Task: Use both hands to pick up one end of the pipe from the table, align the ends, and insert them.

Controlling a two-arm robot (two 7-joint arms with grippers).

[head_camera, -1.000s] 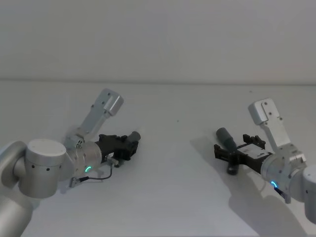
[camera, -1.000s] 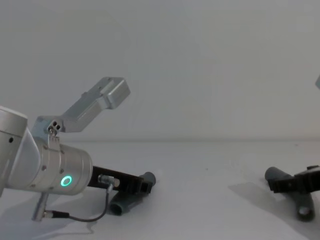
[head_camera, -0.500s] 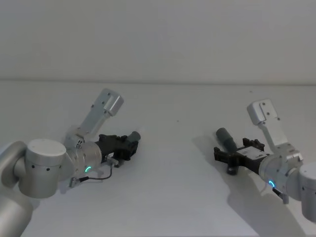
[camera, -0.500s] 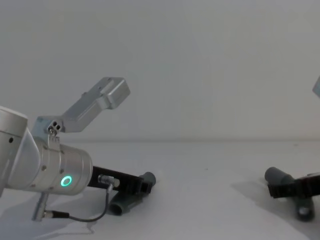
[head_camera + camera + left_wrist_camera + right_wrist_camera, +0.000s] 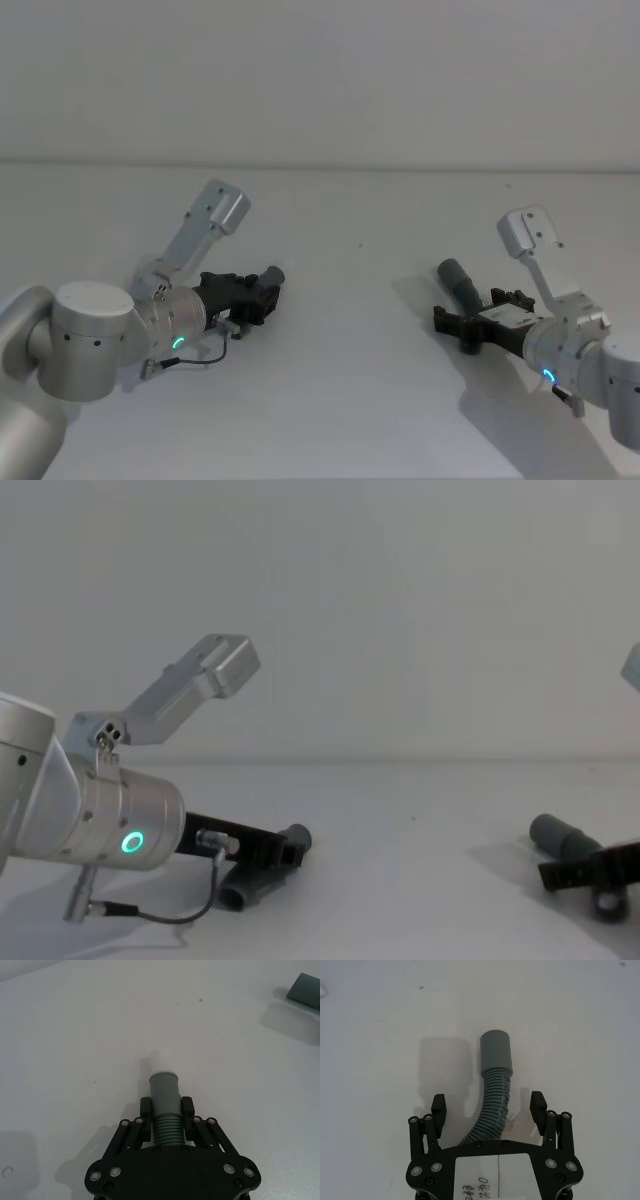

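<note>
The cuff point(image 5: 551, 831) will tip and move back toward my right gripper when I push the ends together, because the corrugated pipe curves point(image 5: 493, 1109) behind its cuff.
Two dark grey corrugated pipe pieces lie on the white table point(image 5: 340, 400). My left gripper point(image 5: 166, 1106) is shut on the left pipe piece point(image 5: 165, 1127) just behind its smooth cuff point(image 5: 164, 1091), which points forward. In the head view this left gripper point(image 5: 258, 295) sits low at the left with the cuff point(image 5: 272, 275) sticking out. My right gripper point(image 5: 488, 1104) is open, its fingers point(image 5: 438, 1105) on either side of the curved right pipe piece point(image 5: 492, 1110) and apart from it. That piece's cuff point(image 5: 495, 1052) lies ahead of the jaws.
The right gripper point(image 5: 575, 872) is low over the table at the right edge of the chest view, with the right piece's cuff point(image 5: 558, 833) behind it. Bare table lies between the two arms. The left arm's silver link point(image 5: 205, 230) rises behind its gripper.
The right gripper has sunk lower around the right pipe piece, still open. The left gripper and its pipe piece have not moved.
</note>
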